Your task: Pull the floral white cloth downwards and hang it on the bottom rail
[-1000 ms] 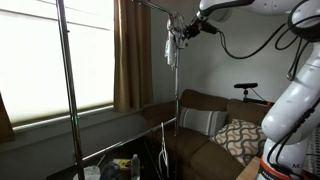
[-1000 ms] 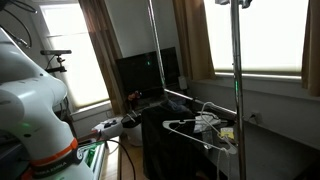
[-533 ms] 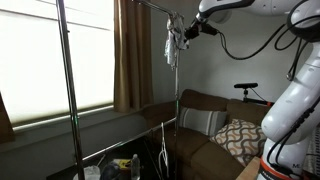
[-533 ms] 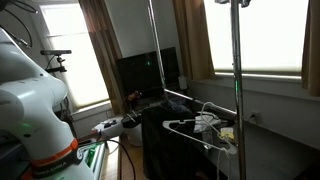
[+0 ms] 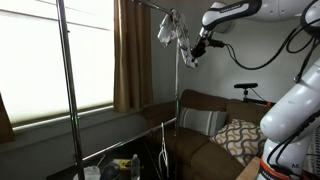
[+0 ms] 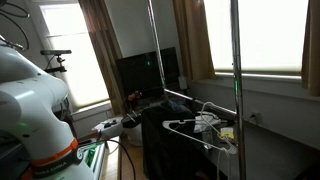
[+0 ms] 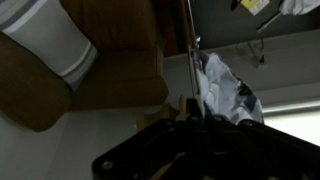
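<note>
My gripper should draw the cloth free, then swing it high over the bottom rail [image 5: 120,144], since I hold it on the sofa side of the upright pole [image 5: 181,68].
The floral white cloth [image 5: 168,30] hangs bunched from the top of the clothes rack in an exterior view, one edge drawn toward my gripper [image 5: 189,57], which sits just right of the upright pole and appears shut on it. In the wrist view the cloth [image 7: 226,90] lies crumpled right beyond my dark fingers [image 7: 190,122], beside the pole. The bottom rail [image 5: 125,146] runs low across the rack and also shows in an exterior view [image 6: 200,103]. The cloth is out of frame there.
Brown curtains [image 5: 130,55] hang by the window. A brown sofa [image 5: 205,120] with a patterned cushion [image 5: 240,135] stands below the gripper. Hangers and small items [image 6: 205,125] sit under the bottom rail. Upright poles [image 5: 67,90] frame the rack.
My gripper has moved right and down from beside the top rail. The cloth has bunched up and one edge now stretches toward the gripper.
</note>
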`<state>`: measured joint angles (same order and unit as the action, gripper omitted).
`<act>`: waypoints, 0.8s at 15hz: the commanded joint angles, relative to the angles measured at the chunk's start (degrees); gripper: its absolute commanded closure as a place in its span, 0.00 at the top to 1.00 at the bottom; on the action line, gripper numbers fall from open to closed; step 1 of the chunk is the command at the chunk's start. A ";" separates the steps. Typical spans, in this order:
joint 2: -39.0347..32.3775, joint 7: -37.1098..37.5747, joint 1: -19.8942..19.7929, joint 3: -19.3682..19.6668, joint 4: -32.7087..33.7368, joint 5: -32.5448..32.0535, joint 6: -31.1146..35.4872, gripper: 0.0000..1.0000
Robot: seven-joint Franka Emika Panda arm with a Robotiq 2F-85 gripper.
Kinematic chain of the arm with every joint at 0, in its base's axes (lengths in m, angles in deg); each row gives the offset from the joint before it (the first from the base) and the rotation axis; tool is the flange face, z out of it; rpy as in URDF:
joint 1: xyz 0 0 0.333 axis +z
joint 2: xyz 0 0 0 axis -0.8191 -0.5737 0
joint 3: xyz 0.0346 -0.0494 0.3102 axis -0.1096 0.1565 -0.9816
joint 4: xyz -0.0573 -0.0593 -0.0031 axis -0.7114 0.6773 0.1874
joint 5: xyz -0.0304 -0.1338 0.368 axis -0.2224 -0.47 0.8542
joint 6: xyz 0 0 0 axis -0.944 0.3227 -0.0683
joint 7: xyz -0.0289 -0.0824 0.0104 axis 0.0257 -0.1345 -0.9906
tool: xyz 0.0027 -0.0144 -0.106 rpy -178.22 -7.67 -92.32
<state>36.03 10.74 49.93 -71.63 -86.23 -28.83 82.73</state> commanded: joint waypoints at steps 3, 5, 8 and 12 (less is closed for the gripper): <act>7.11 0.01 -0.26 -1.86 -15.44 -2.57 -11.06 0.01; 8.70 0.60 -1.05 -2.02 -19.41 -4.60 -15.12 0.01; 11.18 1.06 -1.98 -1.70 -24.04 -7.04 -20.23 0.01; 17.91 1.79 -2.70 0.62 -22.82 -3.59 -21.14 0.01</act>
<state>46.27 11.35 47.74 -72.71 -109.13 -34.35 62.57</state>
